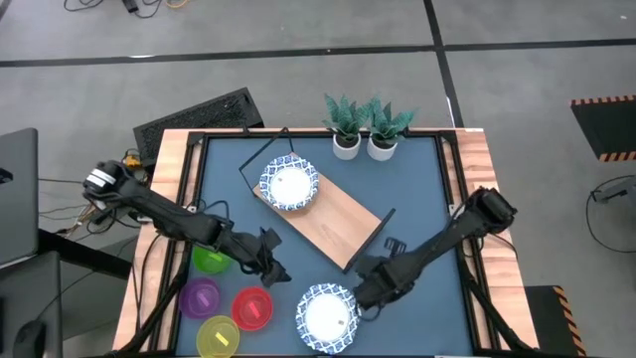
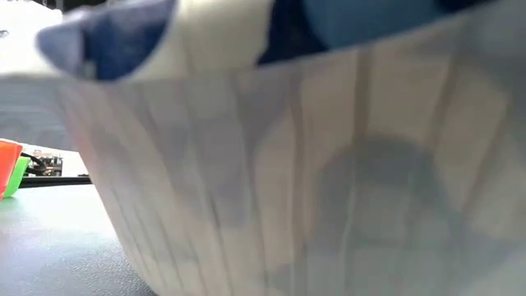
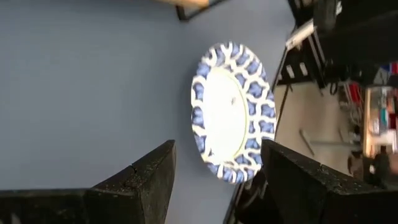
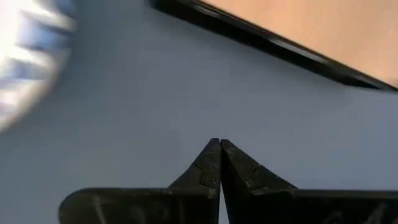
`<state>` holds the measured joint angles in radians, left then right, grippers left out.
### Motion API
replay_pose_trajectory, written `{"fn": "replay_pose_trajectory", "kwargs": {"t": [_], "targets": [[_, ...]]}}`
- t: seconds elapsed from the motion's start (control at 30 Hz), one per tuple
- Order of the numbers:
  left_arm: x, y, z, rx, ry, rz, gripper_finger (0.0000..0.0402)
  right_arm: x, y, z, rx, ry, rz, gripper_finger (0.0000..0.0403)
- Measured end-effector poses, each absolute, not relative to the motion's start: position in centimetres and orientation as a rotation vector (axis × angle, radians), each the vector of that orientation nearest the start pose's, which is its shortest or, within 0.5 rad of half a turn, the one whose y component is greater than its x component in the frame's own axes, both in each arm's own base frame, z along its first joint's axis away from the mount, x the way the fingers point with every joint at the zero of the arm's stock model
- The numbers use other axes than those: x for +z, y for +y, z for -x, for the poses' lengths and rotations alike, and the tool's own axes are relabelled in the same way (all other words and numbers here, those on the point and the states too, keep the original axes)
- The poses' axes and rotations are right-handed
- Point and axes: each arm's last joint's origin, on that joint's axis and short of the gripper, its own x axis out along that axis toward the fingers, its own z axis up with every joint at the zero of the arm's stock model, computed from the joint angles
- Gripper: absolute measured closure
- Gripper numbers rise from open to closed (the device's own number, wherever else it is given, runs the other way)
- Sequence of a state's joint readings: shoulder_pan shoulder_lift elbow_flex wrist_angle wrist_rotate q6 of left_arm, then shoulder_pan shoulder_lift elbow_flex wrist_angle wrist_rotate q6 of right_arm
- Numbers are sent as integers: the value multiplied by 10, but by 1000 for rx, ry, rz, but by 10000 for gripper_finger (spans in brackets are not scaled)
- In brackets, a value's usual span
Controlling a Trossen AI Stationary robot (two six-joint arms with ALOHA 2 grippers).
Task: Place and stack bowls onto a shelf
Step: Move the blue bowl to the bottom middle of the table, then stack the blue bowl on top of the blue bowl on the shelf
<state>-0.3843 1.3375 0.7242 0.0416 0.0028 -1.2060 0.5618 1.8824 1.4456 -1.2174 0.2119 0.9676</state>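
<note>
I expect the near white bowl [image 1: 328,318] to fit snugly inside the bowl on the shelf when I lower it, because the bowl on the shelf has a matching wide blue rim [image 1: 269,189].
A wide white bowl with a blue patterned rim [image 1: 289,185] sits on the far-left end of the light-wood shelf [image 1: 343,227], which lies slantwise on the table. A second such bowl [image 1: 326,316] stands on the table by the near edge; it fills the low view [image 2: 288,164]. My left gripper [image 1: 273,264] is open to the left of this bowl [image 3: 233,112] and points toward it. My right gripper [image 1: 373,288] is shut just right of the bowl [image 4: 25,56], its tips [image 4: 219,149] over bare table near the shelf's black frame [image 4: 267,40].
Green [image 1: 211,261], purple [image 1: 199,296], red [image 1: 251,306] and yellow [image 1: 219,336] plastic bowls stand at the near left, under and beside my left arm. Two small white plant pots [image 1: 364,145] stand at the far edge. Bare table lies right of the shelf [image 1: 427,189].
</note>
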Motion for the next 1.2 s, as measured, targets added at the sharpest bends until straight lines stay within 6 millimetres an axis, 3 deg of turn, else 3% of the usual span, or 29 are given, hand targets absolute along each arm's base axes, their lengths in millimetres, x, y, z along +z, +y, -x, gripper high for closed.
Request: {"fn": "replay_pose_trajectory", "kwargs": {"t": [0.23, 0.5, 0.8, 1.2], "targets": [[206, -110, -265, -63, 760, 1092, 181, 223, 182, -274, -472, 1475, -107, 379], [189, -109, -282, -26, 790, 1065, 181, 239, 200, -249, -547, 1409, -236, 374], [176, -118, -311, 1, 857, 967, 181, 241, 219, -233, -612, 1354, -358, 374], [162, -131, -321, -1, 898, 929, 181, 240, 230, -224, -639, 1327, -421, 374]]}}
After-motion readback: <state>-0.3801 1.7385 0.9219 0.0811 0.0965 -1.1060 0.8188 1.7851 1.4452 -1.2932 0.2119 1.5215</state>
